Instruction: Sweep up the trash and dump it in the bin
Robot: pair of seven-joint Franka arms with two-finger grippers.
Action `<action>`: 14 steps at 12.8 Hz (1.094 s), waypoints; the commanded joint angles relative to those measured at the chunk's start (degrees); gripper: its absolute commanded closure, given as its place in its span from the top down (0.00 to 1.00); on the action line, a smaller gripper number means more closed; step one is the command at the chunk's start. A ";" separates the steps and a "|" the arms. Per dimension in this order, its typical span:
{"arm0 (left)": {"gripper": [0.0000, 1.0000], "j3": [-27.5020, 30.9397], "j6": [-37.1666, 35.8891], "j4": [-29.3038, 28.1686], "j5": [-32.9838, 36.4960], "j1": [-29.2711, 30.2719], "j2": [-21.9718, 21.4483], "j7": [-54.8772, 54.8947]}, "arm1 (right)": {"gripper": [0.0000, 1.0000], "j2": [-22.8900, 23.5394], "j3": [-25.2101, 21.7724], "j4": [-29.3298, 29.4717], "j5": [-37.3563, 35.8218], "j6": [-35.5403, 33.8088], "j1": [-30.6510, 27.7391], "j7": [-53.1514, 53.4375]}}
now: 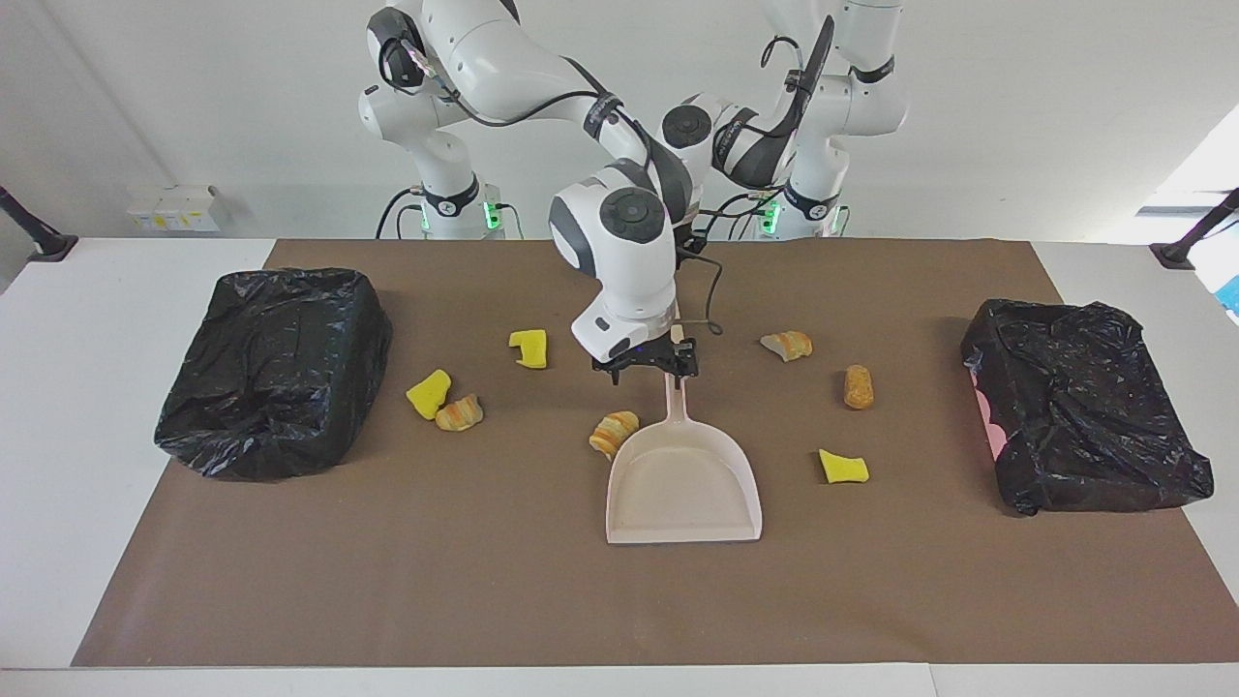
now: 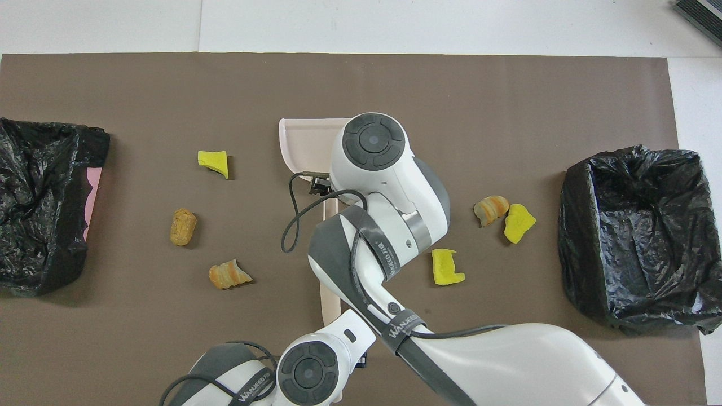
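My right gripper should turn the dustpan by its handle (image 1: 675, 401) toward the trash on my left gripper's side, because the dustpan's open edge (image 1: 684, 539) faces away from that trash.
The beige dustpan (image 1: 682, 489) lies mid-table, its handle (image 1: 675, 399) pointing at the robots; in the overhead view only its corner (image 2: 302, 138) shows. My right gripper (image 1: 650, 366) is open and empty, low over the handle's end. The beige brush handle (image 2: 330, 293) lies in line with the dustpan's handle, nearer the robots, and runs under my left gripper (image 2: 335, 341); its bristles are hidden. Trash: yellow sponge chunks (image 1: 529, 348) (image 1: 427, 394) (image 1: 843, 467), croissants (image 1: 459, 413) (image 1: 614, 432) (image 1: 787, 344) and a bread roll (image 1: 858, 385). The croissant beside the dustpan is hidden in the overhead view.
A black-bagged bin (image 1: 276, 368) stands at the right arm's end of the brown mat, another (image 1: 1084, 416) at the left arm's end. In the overhead view the former (image 2: 637, 237) stands open. The right arm stretches over the mat's middle.
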 commanded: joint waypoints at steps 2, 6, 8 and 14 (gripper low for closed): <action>0.02 0.54 -0.63 -0.30 -1.26 -0.19 -0.41 0.96 | 0.89 3.42 0.02 2.30 -2.50 1.38 1.84 3.22; 0.00 5.17 -10.73 1.54 -1.17 -0.53 -3.22 3.84 | 0.60 3.25 0.11 1.60 -2.24 1.47 2.19 3.13; 0.00 8.96 -17.13 2.34 -0.91 -0.71 -6.29 8.59 | 0.60 3.07 0.11 1.60 -2.24 1.56 2.37 3.13; 0.00 18.37 -23.05 2.08 10.06 -0.01 -11.05 7.21 | 0.60 2.90 0.11 0.28 -2.41 1.91 2.45 1.99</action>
